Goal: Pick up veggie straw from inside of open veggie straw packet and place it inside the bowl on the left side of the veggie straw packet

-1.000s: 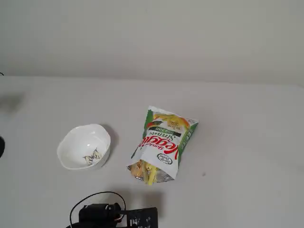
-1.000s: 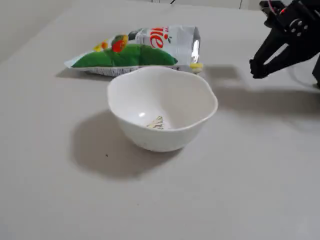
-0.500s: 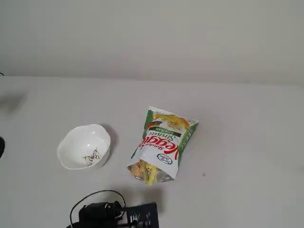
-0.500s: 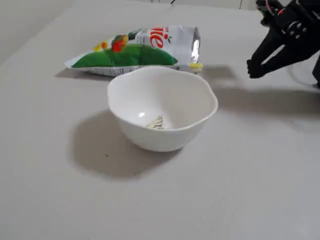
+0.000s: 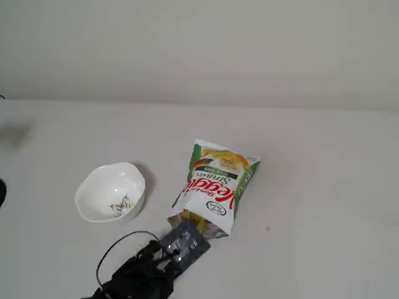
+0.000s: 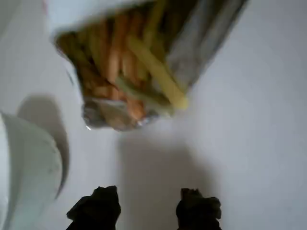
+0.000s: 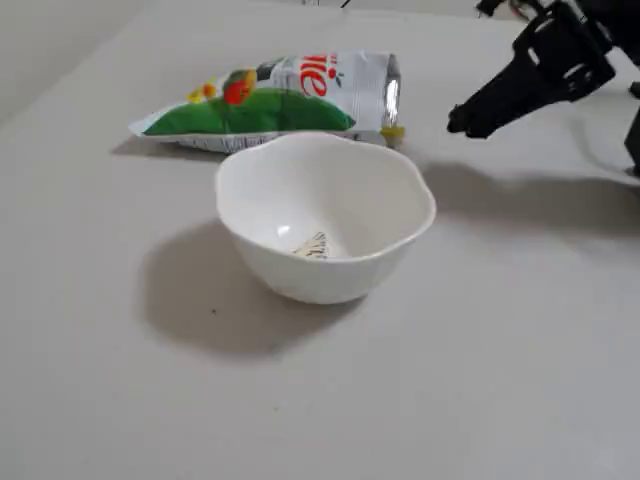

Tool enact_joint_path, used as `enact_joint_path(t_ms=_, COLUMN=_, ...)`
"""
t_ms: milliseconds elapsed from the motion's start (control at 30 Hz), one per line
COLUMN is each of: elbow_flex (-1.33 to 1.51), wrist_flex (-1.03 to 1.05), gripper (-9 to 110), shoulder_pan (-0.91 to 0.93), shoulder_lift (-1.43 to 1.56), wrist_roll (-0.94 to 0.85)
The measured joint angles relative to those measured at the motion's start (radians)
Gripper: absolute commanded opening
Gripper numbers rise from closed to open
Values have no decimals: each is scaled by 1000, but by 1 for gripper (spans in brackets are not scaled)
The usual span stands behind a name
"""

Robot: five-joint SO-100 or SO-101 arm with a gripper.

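Observation:
The packet should stay behind and the pale-yellow veggie straw (image 5: 196, 221) should slip out when the robot pulls, because the straw sticks out of the packet's opening (image 5: 210, 228).
The veggie straw packet (image 5: 215, 184) lies flat on the white table with its open mouth toward my arm. In the wrist view the packet's mouth (image 6: 120, 62) shows several orange and yellow straws, and one pale-yellow veggie straw (image 6: 160, 76) sticks out of it toward my gripper. The white bowl (image 5: 103, 184) stands left of the packet and holds only its small dark drawing. My gripper (image 6: 146, 211) is open and empty, its black fingertips (image 6: 96, 208) a short way in front of the mouth, touching nothing. In a fixed view the gripper (image 7: 462, 122) hovers right of the packet (image 7: 270, 95), beyond the bowl (image 7: 310, 275).
The bowl's wall (image 6: 29, 167) shows at the left edge of the wrist view, close to my left finger. A black cable (image 5: 115, 249) attached to my arm loops above the table. A plain wall rises behind the table.

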Motion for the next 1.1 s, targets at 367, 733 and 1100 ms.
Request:
enact_joint_path(t_ms=367, elbow_flex=-216, wrist_flex=-190, gripper=18, shoulder_pan=63, shoulder_lift=-497, wrist_roll=-146)
enact_joint_path(t_ms=733, elbow_flex=-367, wrist_flex=-279, gripper=17, shoulder_pan=92, shoulder_lift=-758, wrist_roll=-204)
enact_joint_path(t_ms=1100, elbow_flex=-434, wrist_flex=-337, gripper=17, shoulder_pan=123, shoulder_lift=-891, wrist_roll=-265)
